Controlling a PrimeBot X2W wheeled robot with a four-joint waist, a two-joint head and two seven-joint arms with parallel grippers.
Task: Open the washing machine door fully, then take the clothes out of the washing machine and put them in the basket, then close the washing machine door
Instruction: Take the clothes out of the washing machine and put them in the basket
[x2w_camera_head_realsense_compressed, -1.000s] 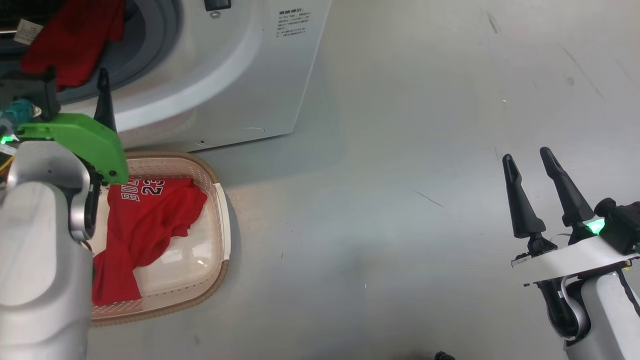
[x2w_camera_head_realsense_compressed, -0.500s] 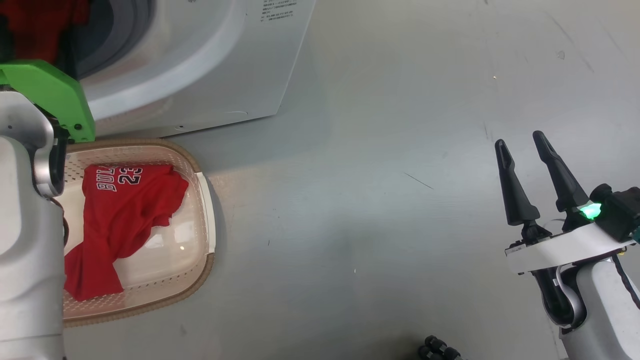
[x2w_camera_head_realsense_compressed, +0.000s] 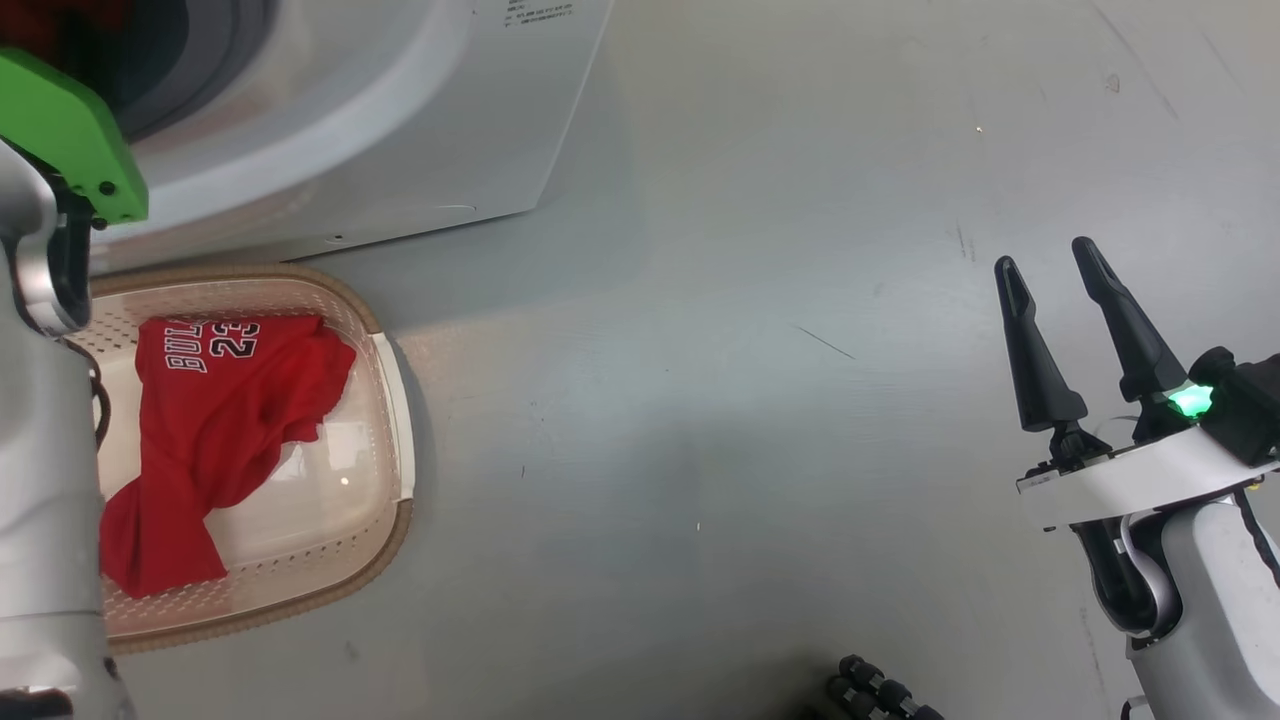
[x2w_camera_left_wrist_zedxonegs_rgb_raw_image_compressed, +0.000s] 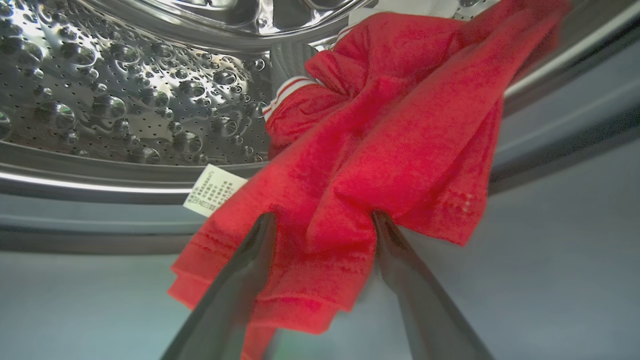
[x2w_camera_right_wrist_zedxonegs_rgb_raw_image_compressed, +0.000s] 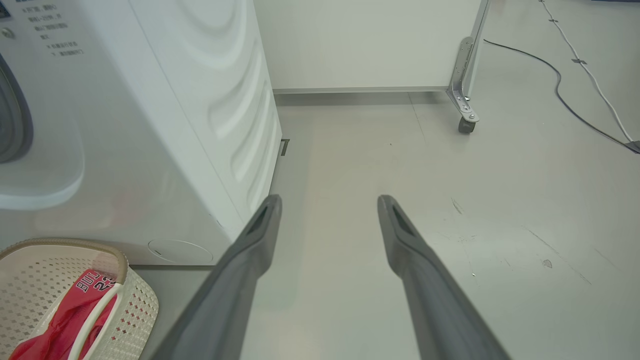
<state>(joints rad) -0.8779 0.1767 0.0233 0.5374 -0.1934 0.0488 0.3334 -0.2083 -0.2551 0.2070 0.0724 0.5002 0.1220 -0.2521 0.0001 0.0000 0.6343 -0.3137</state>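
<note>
I can see the steel drum (x2w_camera_left_wrist_zedxonegs_rgb_raw_image_compressed: 144, 90) clear beside the red garment (x2w_camera_left_wrist_zedxonegs_rgb_raw_image_compressed: 372, 156), so I expect the drum to be empty once I pull the red garment out.
The white washing machine (x2w_camera_head_realsense_compressed: 400, 120) fills the head view's upper left; its door is out of view. My left arm reaches into its opening. In the left wrist view my left gripper (x2w_camera_left_wrist_zedxonegs_rgb_raw_image_compressed: 324, 216) is open, its fingers either side of a fold of the red clothes (x2w_camera_left_wrist_zedxonegs_rgb_raw_image_compressed: 400, 135) that hang over the lip of the steel drum (x2w_camera_left_wrist_zedxonegs_rgb_raw_image_compressed: 125, 90). The cream basket (x2w_camera_head_realsense_compressed: 395, 420) sits on the floor before the machine, a red jersey (x2w_camera_head_realsense_compressed: 230, 400) numbered 23 draped inside. My right gripper (x2w_camera_head_realsense_compressed: 1044, 253) hangs open and empty over bare floor at the lower right.
The right wrist view shows the machine's side (x2w_camera_right_wrist_zedxonegs_rgb_raw_image_compressed: 150, 125), the basket (x2w_camera_right_wrist_zedxonegs_rgb_raw_image_compressed: 135, 300), a wheeled white panel (x2w_camera_right_wrist_zedxonegs_rgb_raw_image_compressed: 467, 122) behind and a cable (x2w_camera_right_wrist_zedxonegs_rgb_raw_image_compressed: 575, 100) on the floor. A black ribbed object (x2w_camera_head_realsense_compressed: 880, 695) lies at the head view's bottom edge.
The head camera has shifted, sliding machine and basket left and up in the picture. My left arm has gone further into the drum opening. Both grippers stay open.
</note>
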